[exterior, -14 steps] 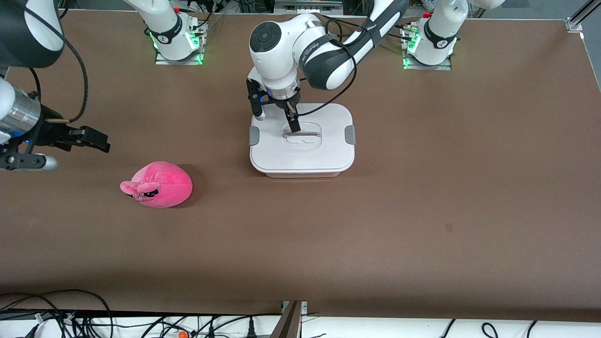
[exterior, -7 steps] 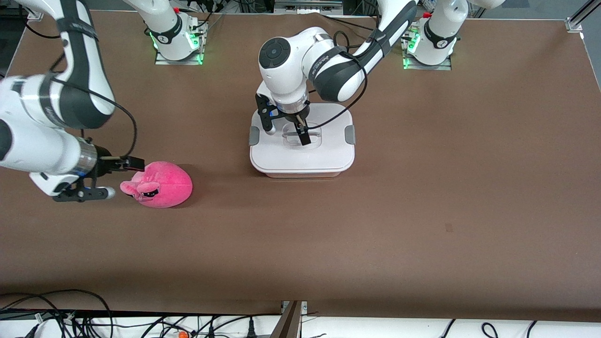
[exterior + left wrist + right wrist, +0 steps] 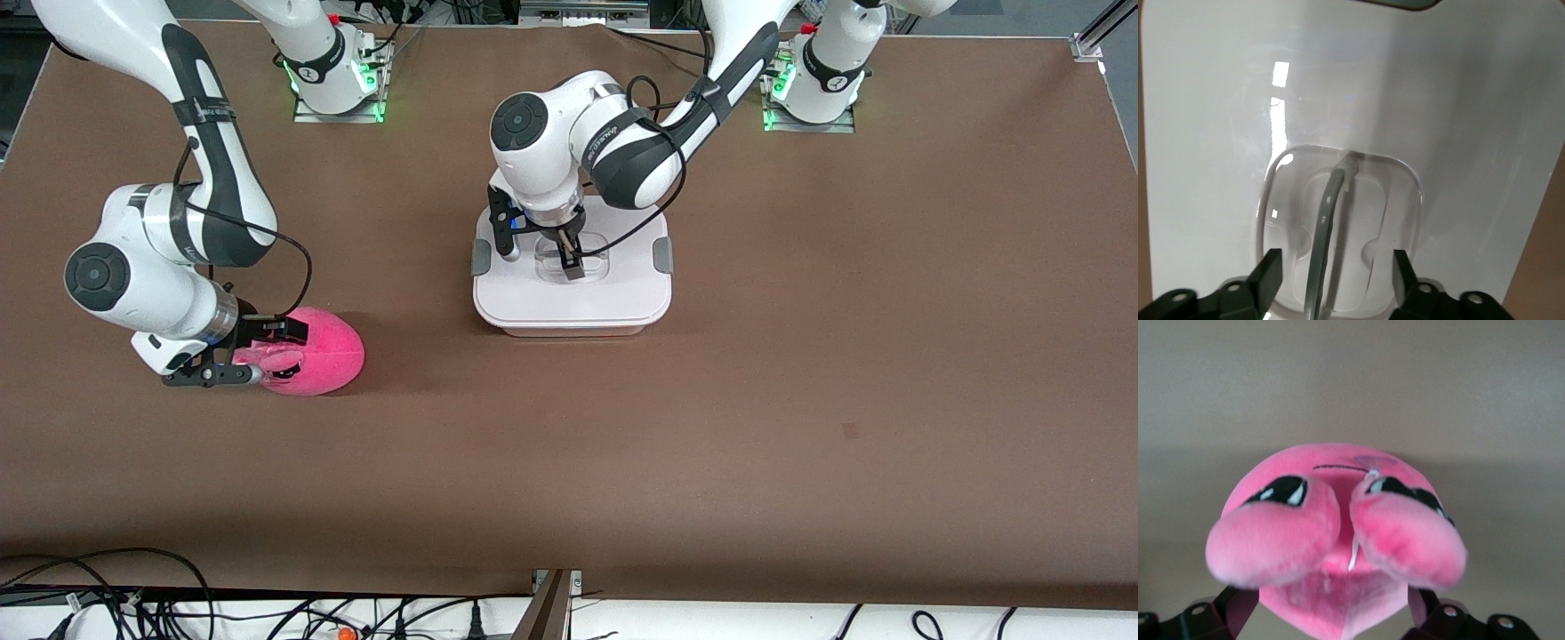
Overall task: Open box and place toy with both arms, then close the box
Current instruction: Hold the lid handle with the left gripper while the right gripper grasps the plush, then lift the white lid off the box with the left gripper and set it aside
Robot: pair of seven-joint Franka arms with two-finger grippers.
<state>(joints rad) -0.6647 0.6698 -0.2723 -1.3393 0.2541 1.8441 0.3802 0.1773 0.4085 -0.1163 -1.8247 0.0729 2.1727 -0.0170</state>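
Note:
The plush body tapers (image 3: 1340, 613) between the fingers of my right gripper. The pink plush toy (image 3: 317, 354) will pinch thin there and stay round beyond them when I lift it.
The box (image 3: 569, 327) sits mid-table with its white lid (image 3: 613, 293) on and grey clips (image 3: 662, 255) at both ends. My left gripper (image 3: 540, 256) is down over the lid's recessed grey handle (image 3: 1327, 220). It is open, with one finger on each side of the handle (image 3: 1335, 270) and not touching it. The pink plush toy (image 3: 329, 351) lies toward the right arm's end of the table, nearer the front camera than the box. My right gripper (image 3: 262, 352) is low at the toy's face end, open, its fingers flanking the plush body (image 3: 1330, 610).
The arm bases (image 3: 333, 76) stand along the table's back edge. Cables (image 3: 133, 596) and a metal bracket (image 3: 553, 604) lie past the table's front edge. A small dark mark (image 3: 850, 431) is on the brown tabletop toward the left arm's end.
The right arm swung in from the table's end and brought its gripper down around the toy. The left gripper sank onto the lid's handle and its fingers narrowed.

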